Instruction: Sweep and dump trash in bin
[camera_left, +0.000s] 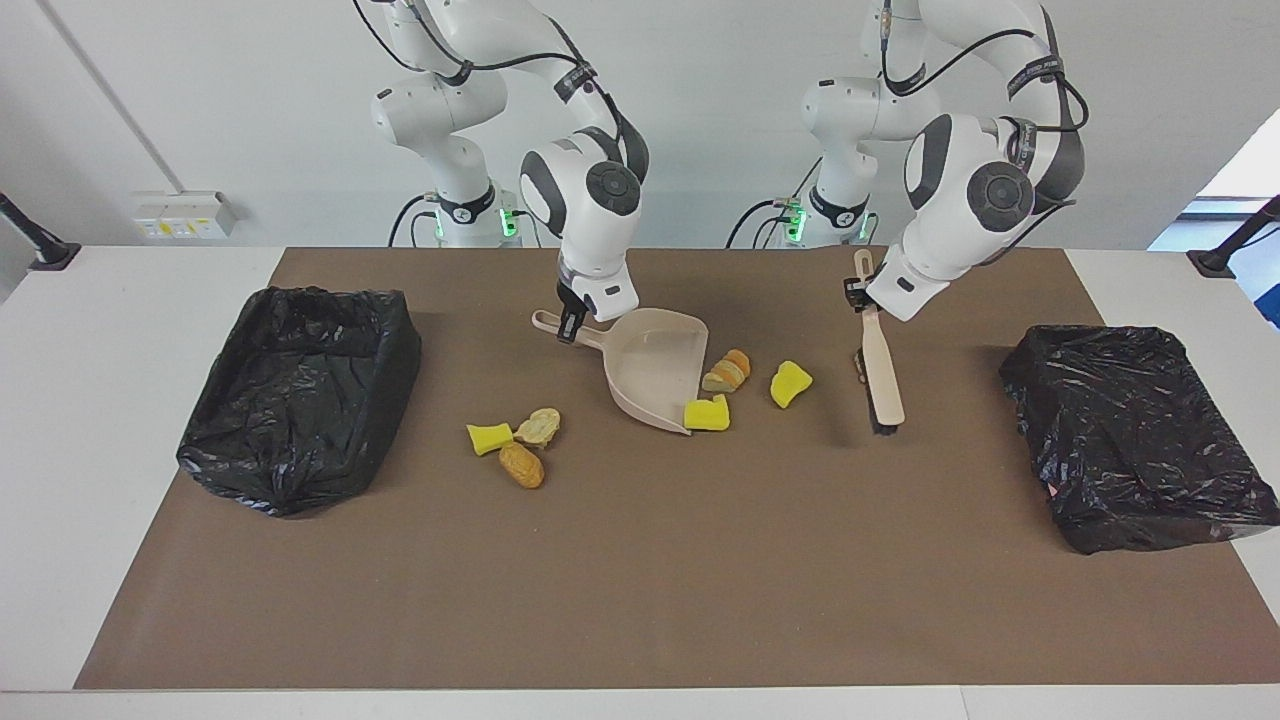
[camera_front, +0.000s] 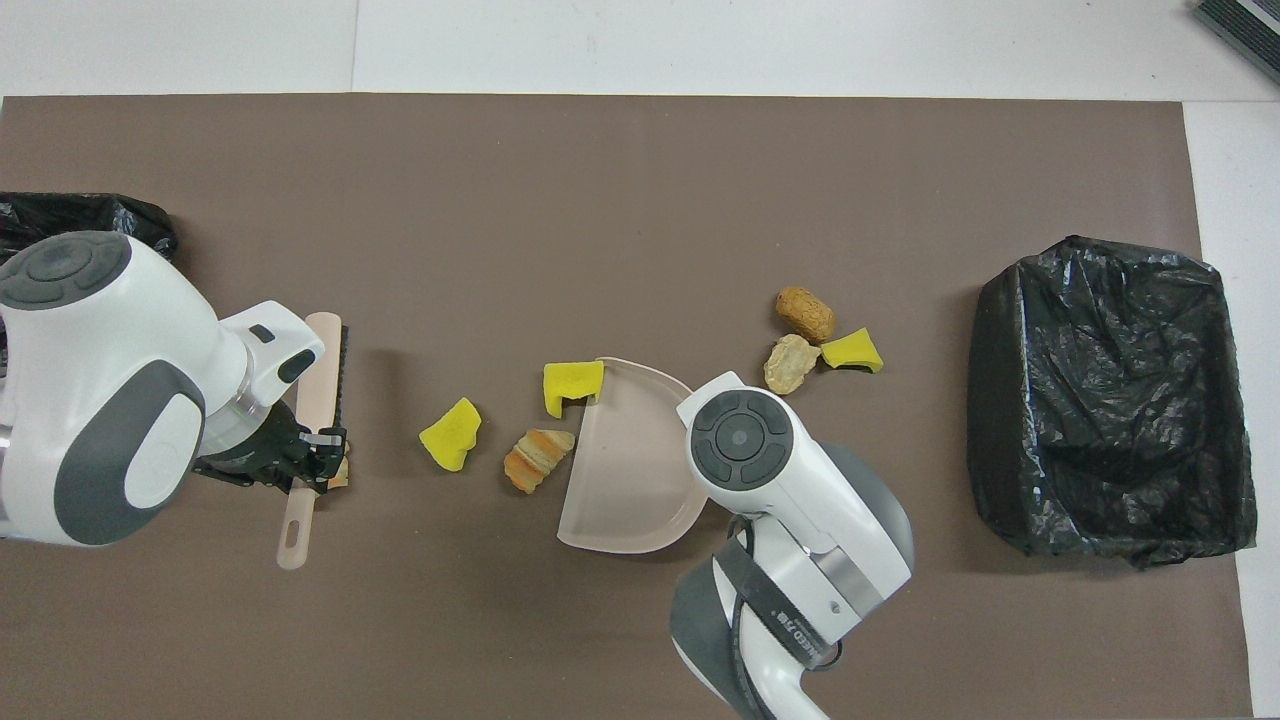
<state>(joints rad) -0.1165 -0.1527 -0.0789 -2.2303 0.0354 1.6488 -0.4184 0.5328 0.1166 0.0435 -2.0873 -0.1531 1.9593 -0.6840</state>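
My left gripper has the brush beyond the far bread piece (camera_front: 343, 473), so it should sweep back toward the dustpan's opening (camera_front: 584, 449) and push that bread piece and the yellow sponges in.
My right gripper (camera_left: 572, 322) is shut on the handle of the beige dustpan (camera_left: 650, 350), whose mouth rests on the mat; in the overhead view the arm's wrist hides that gripper above the dustpan (camera_front: 625, 470). My left gripper (camera_left: 862, 295) is shut on the brush (camera_left: 882, 375), bristle end down, over a bread piece it mostly hides. Trash lies at the pan's lip: a yellow sponge (camera_left: 706, 414) and a bread piece (camera_left: 728, 371), with another sponge (camera_left: 790, 383) between pan and brush. Beside the pan toward the right arm's end sit three more scraps (camera_left: 520, 445).
Two black bag-lined bins stand on the brown mat (camera_left: 640, 600): one bin (camera_left: 300, 395) at the right arm's end, the other bin (camera_left: 1135, 435) at the left arm's end. In the overhead view the left arm's wrist covers part of the second bin (camera_front: 80, 212).
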